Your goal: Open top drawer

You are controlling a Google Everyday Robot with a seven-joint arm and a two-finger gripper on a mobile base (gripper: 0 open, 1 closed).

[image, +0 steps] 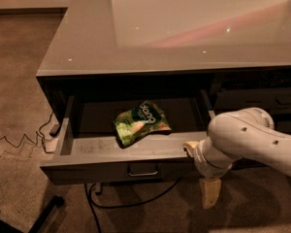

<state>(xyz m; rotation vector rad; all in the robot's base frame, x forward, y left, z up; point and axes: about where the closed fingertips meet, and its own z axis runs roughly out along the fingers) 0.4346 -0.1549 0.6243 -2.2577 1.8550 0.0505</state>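
Observation:
The drawer's front panel (184,166) has my gripper hanging low outside it, so I should raise my gripper over the panel's top edge, then close its open fingers and bring them into the tray (177,143) behind the panel.
The top drawer (87,171) stands pulled out from under the grey tabletop, its small metal pull (143,171) at the centre of the dark front panel. A green snack bag (140,123) lies in the shallow grey tray inside. My gripper (200,171) hangs at the right end of the drawer front, on the end of the white arm (247,140). One tan finger (189,147) sits by the top edge of the front panel. The other finger (210,193) points down below the panel. The fingers are apart and hold nothing.
The glossy grey tabletop (184,28) overhangs the drawer. More dark drawers (262,101) sit to the right, behind the arm. Black cables (116,203) and a thin wire (19,142) trail over the carpet, and a dark leg (43,212) crosses the floor at lower left.

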